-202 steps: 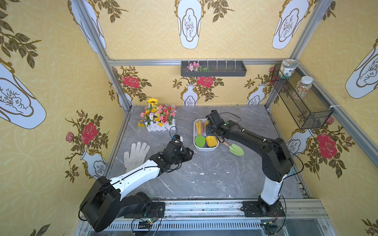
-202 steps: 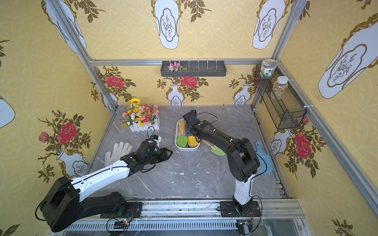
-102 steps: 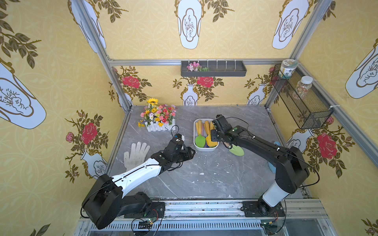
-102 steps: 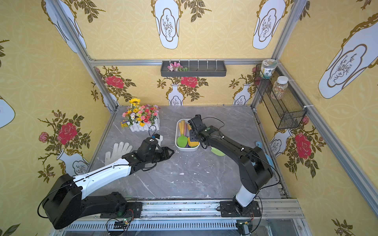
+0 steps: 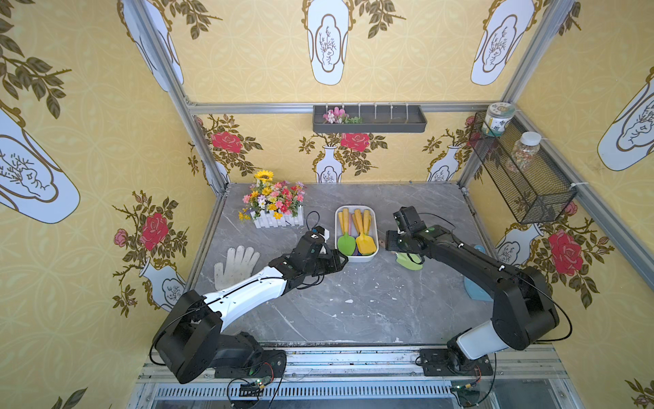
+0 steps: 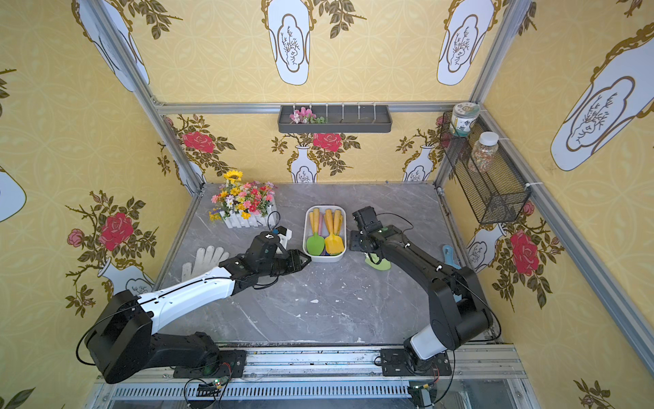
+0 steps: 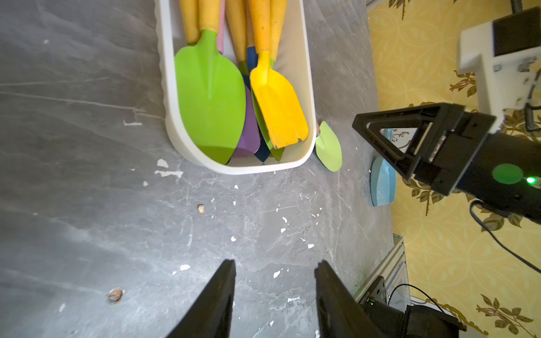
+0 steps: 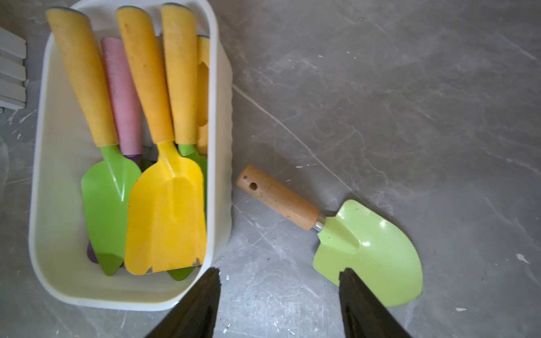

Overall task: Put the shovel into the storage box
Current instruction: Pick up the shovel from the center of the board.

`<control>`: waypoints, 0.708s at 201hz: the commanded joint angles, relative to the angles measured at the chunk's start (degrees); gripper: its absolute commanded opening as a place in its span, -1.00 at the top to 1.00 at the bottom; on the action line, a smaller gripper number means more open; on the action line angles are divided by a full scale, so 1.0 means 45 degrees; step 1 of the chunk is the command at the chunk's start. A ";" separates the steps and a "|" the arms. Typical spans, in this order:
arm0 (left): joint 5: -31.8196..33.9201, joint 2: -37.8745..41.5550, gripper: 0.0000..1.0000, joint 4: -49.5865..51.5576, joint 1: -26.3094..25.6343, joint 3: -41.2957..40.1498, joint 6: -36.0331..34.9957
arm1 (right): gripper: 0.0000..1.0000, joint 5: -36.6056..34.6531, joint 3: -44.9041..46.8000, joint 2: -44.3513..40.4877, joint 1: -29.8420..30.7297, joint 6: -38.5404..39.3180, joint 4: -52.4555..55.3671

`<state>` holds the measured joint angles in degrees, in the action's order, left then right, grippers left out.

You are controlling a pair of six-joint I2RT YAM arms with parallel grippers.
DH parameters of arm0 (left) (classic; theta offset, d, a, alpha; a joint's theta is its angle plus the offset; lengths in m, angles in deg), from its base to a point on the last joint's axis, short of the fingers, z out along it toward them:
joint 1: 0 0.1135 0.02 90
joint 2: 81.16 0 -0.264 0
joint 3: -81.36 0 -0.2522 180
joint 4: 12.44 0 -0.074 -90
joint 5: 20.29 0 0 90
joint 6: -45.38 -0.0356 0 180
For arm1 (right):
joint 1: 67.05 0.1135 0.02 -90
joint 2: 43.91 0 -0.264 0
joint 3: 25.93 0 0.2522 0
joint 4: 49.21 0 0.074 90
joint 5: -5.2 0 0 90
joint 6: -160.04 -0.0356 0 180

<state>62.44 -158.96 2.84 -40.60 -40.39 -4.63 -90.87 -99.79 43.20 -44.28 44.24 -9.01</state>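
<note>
I can see the shovel's wooden handle clear of the storage box and within the span of my fingers, so my right gripper should go on going down and close around the handle (image 8: 282,200).
The white storage box (image 5: 357,258) (image 6: 323,257) stands mid-table with several shovels in it; a green blade (image 7: 210,96) and a yellow blade (image 8: 167,216) lie on top. One more shovel (image 8: 369,245) (image 5: 410,262) (image 6: 379,264), light green with a wooden handle, lies flat on the table just right of the box. My right gripper (image 8: 280,272) (image 5: 392,244) hangs open and empty over the bare strip between box and this shovel. The left gripper (image 7: 275,263) (image 5: 339,261) is open and empty, pointing at the box's near left corner.
A white glove (image 5: 235,265) lies at the left and a flower planter (image 5: 274,205) at the back left. A blue scoop (image 5: 476,290) leans at the right edge. On the walls hang a dark grey tray (image 5: 368,120) and a wire basket (image 5: 523,177) with jars.
The right gripper has let the yellow shovel go into the box, pulled out to the right of it and opened wider. The left gripper has crept slightly toward the box.
</note>
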 commanded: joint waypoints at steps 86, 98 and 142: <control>-0.1335 -0.0621 0.01 -0.0845 -0.0353 0.0201 -0.0370 | -0.46 0.1707 -0.0601 0.2186 -0.1270 0.1390 -0.0519; -0.1298 -0.0550 0.01 -0.0845 -0.0353 0.0124 -0.0361 | -0.45 0.1804 -0.0789 0.2477 -0.1262 0.1543 -0.0523; -0.1208 -0.0388 0.00 -0.0923 -0.0353 -0.0155 -0.0275 | -0.35 0.1634 -0.1417 0.3498 -0.1125 0.1902 -0.0408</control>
<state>57.35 -160.90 -0.29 -42.24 -40.35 -5.57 -83.28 -104.90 57.26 -49.81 50.84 -10.32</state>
